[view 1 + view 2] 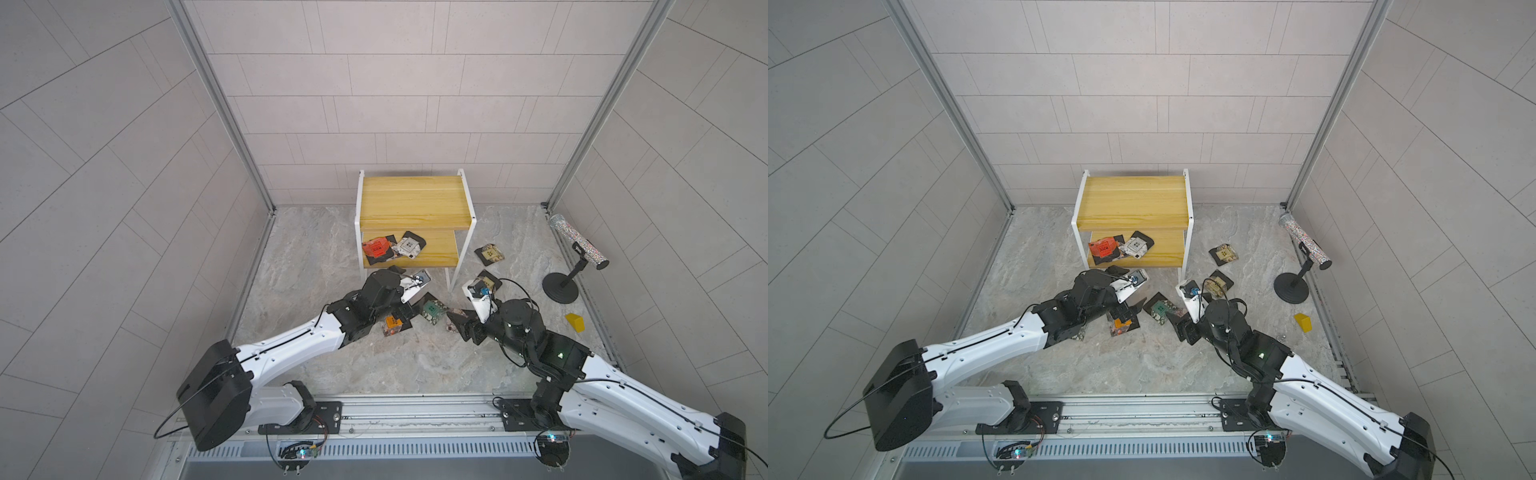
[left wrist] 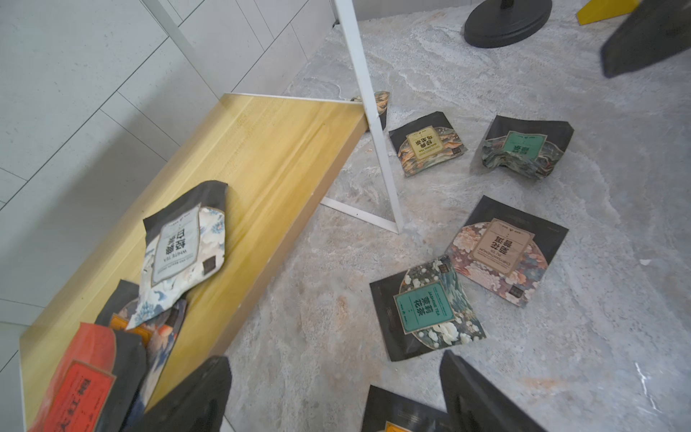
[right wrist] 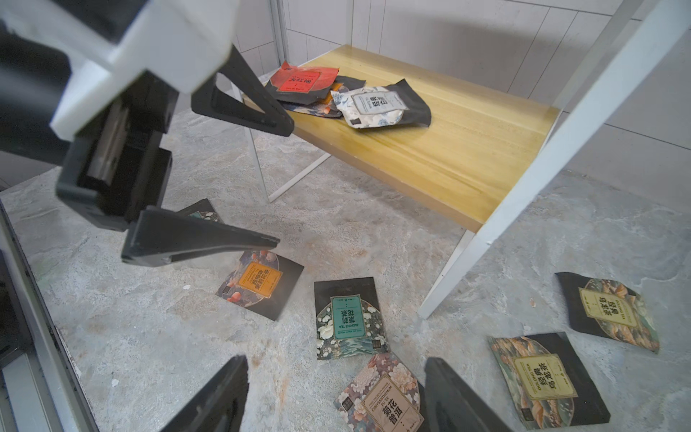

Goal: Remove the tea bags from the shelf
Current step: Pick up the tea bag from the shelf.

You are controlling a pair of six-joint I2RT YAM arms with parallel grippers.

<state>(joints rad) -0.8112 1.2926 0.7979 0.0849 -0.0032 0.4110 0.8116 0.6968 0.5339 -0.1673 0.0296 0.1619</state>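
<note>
The white tea bag (image 1: 410, 244) is lying over the orange-label one, so my left gripper should keep moving in until its fingers are on both sides of the white tea bag's front edge (image 1: 412, 255).
The shelf (image 1: 415, 199) stands at the back of the floor, its top board bare. On its lower board (image 2: 261, 157) lie a red tea bag (image 2: 82, 381) and a white tea bag (image 2: 183, 247), overlapping a third with an orange label (image 2: 157, 333). Several more tea bags lie on the floor in front, among them an orange (image 3: 258, 284), a teal (image 3: 346, 318) and a pink one (image 3: 385, 396). My left gripper (image 2: 334, 357) hangs open over the floor beside the lower board's front edge, holding nothing. Over the pink bag my right gripper (image 3: 336, 361) is open and empty.
A black stand with a glittery tube (image 1: 577, 245) stands at the right wall, with a small yellow block (image 1: 574, 322) on the floor in front of it. The shelf's white front leg (image 3: 486, 239) stands between my left gripper and two tan bags (image 1: 490, 254).
</note>
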